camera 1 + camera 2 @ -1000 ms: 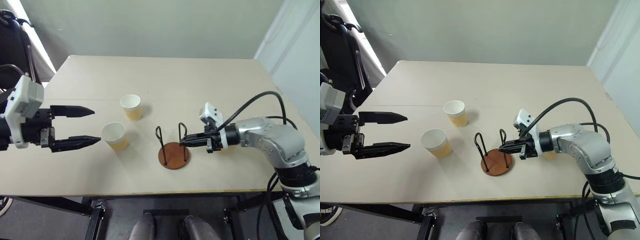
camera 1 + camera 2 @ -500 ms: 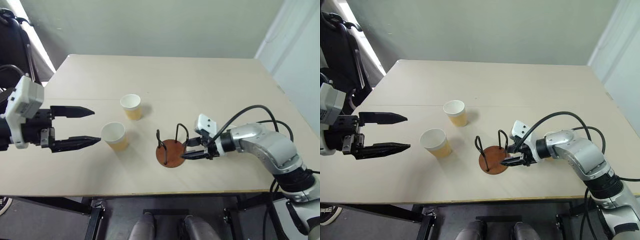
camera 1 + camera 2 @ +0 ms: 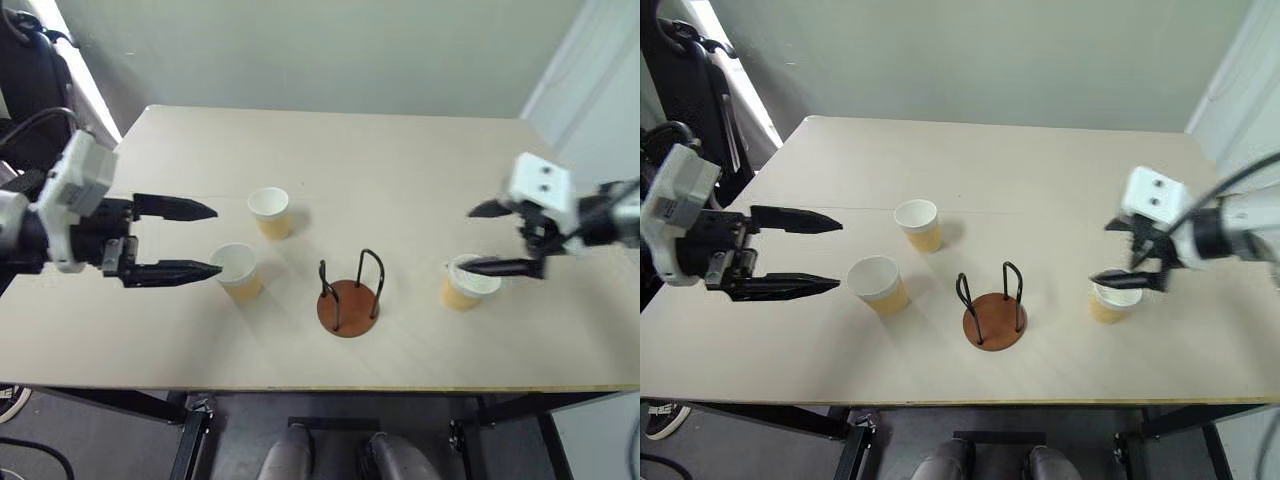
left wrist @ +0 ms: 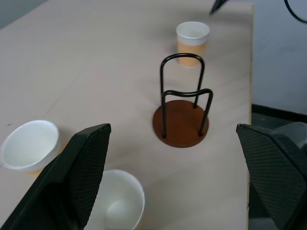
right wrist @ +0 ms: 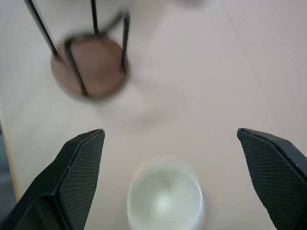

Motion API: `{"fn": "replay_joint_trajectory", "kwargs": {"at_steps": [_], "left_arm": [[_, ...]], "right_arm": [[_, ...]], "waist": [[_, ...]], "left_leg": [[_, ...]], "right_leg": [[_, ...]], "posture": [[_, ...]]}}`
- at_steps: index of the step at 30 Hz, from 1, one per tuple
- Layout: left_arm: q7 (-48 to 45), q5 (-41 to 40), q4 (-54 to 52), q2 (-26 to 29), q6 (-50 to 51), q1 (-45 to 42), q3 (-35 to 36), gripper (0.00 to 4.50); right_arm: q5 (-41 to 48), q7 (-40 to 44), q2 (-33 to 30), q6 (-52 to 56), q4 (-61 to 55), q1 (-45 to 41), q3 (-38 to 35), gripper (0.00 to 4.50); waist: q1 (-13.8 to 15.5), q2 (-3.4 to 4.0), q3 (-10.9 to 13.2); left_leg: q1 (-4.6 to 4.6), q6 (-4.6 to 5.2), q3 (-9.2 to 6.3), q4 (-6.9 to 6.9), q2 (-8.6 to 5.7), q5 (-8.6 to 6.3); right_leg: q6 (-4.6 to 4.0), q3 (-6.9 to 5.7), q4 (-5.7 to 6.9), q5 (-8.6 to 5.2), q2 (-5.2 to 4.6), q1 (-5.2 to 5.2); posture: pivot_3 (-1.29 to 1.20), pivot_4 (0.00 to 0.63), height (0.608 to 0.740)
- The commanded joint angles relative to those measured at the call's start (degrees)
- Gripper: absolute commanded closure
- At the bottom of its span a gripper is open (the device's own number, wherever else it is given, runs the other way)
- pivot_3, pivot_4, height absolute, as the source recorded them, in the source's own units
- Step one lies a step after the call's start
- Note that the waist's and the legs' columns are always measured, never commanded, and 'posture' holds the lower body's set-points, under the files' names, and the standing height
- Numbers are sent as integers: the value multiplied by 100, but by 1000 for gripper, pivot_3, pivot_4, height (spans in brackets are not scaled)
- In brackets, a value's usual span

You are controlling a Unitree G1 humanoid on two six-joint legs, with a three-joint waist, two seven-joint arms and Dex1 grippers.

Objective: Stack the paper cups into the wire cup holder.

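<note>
The lone cup's opening [image 3: 483, 282] faces up below the open fingers of my right gripper, so I keep going down until the fingers straddle the cup's rim [image 3: 476, 294], then close them.
The wire cup holder [image 3: 348, 306] stands empty near the table's front middle, a reddish-brown disc with two black wire loops. Three paper cups stand upright: one far-left [image 3: 268, 211], one nearer [image 3: 236, 271], one right of the holder [image 3: 466, 283]. My left gripper [image 3: 217, 240] is open and level, its near fingertip just beside the nearer left cup. My right gripper [image 3: 466, 240] is open and hovers above the right cup [image 5: 165, 197], empty. In the left wrist view the holder [image 4: 182, 120] stands ahead between the fingers.
The beige table [image 3: 400, 160] stretches back behind the cups. Its front edge [image 3: 330, 388] runs close below the holder. A dark chair [image 3: 685, 70] stands off the table's far-left corner.
My right gripper opened, left the holder's right loop, and swung right and up over the right cup, which its arm hid before. The left gripper edged slightly toward the nearer cup.
</note>
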Motion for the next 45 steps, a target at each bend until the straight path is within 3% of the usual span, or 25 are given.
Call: {"fn": "replay_joint_trajectory", "kwargs": {"at_steps": [1,6,15,19,28,33,36,41,45], "left_arm": [[-91,54,-120,-115,-131,-260,-284,0],[-49,71,-292,-267,-236,-281,-361,0],[61,46,-535,-149,-191,89,-38,0],[171,-21,-719,-47,-42,387,292,0],[338,-118,-917,-15,91,694,610,0],[421,-76,-886,-40,59,709,602,0],[452,-71,-878,-61,43,717,611,0],[500,-25,-804,-81,-2,733,604,0],[552,-19,-806,-128,-18,757,592,0]], "right_arm": [[-193,95,-257,-366,-69,625,-189,18],[-337,-59,-9,-446,-105,840,13,18],[-1029,-116,734,-723,514,436,949,18],[-1313,-40,855,-918,804,456,1145,904],[-1403,290,812,-1201,1006,309,1031,4364],[-1236,507,775,-1281,1018,197,826,4439],[-749,833,884,-1214,1090,-357,459,4439],[-253,780,1715,-934,1388,-1967,337,4439],[-98,668,2431,-750,1187,-2416,598,4439]], "waist": [[-2,2,2],[-73,9,7],[-71,10,7],[-66,10,7],[-54,10,7],[-53,10,7],[-58,13,9],[-115,13,9],[-114,11,8]], "left_leg": [[-3,0,0,4,0,-2],[2,2,18,9,0,-3],[6,27,15,30,8,11],[4,30,15,42,8,12],[8,31,15,46,8,13],[6,31,16,46,7,13],[7,30,17,45,8,13],[12,30,17,37,11,16],[13,30,12,28,15,16]], "right_leg": [[4,0,-1,-2,1,1],[28,24,0,5,8,-1],[45,32,3,16,20,12],[46,32,3,21,19,16],[43,32,4,23,19,22],[42,31,3,23,19,22],[40,32,4,24,19,20],[30,31,5,30,24,13],[22,28,3,28,26,8]], "posture": [[0,150,740],[0,150,740],[0,150,740],[0,150,740],[0,150,740],[0,150,740],[0,150,740],[0,150,740],[0,150,740]]}}
